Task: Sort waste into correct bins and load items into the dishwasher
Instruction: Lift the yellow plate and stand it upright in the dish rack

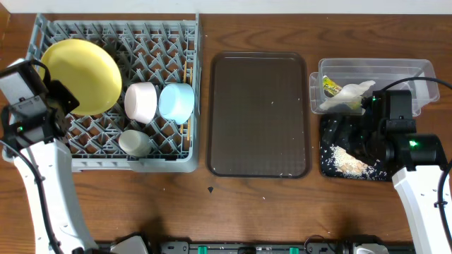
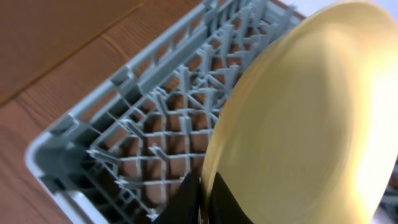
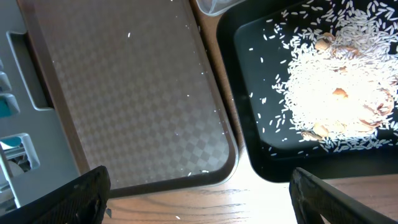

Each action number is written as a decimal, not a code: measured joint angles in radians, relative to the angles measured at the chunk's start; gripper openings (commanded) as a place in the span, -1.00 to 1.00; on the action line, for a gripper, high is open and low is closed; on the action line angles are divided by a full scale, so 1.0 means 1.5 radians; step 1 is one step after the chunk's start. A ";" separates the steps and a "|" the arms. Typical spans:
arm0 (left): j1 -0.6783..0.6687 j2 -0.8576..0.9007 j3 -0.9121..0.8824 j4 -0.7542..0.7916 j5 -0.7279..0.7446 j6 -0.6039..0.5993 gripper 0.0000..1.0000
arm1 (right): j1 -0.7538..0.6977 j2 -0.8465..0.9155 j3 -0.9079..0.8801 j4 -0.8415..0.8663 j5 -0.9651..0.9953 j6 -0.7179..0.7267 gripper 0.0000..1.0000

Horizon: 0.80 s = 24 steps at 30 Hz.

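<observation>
The yellow plate (image 1: 83, 76) leans too flat over the rack's wires, so next my left gripper turns it upright and sets it among pegs (image 1: 114, 107) next to the white-pinkish bowl.
The grey dish rack (image 1: 134, 164) stands at the left. In it are a white-pinkish bowl (image 1: 140, 101), a light blue bowl (image 1: 176, 102), a small white cup (image 1: 133, 142) and chopsticks (image 1: 188, 70). My left gripper (image 2: 202, 199) is shut on the rim of the plate (image 2: 298, 112), which stands tilted over the rack's pegs (image 2: 143, 118). The clear tub (image 1: 402, 70) holds the green-yellow wrapper (image 1: 330, 86) and white tissue (image 1: 349, 95). The black tray (image 1: 332, 159) holds rice scraps (image 1: 349, 161). My right gripper (image 3: 202, 199) is open and empty above the table, by the black tray's corner (image 3: 261, 155).
The dark brown serving tray (image 1: 259, 113) lies between the rack and the bins, with a few rice grains on it (image 3: 124, 93). Rice is piled in the black tray (image 3: 336, 87). Bare wooden table runs along the front edge.
</observation>
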 measured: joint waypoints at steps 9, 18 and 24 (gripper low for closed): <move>0.000 0.078 0.000 0.026 -0.085 0.058 -0.85 | 0.000 0.000 0.000 0.000 0.000 0.000 0.84; -0.007 0.094 0.000 0.043 -0.137 0.084 -0.85 | 0.000 0.000 0.000 0.010 0.000 0.000 0.86; -0.062 0.094 0.000 0.055 -0.167 0.115 -0.85 | 0.000 0.000 0.000 0.012 0.000 0.000 0.86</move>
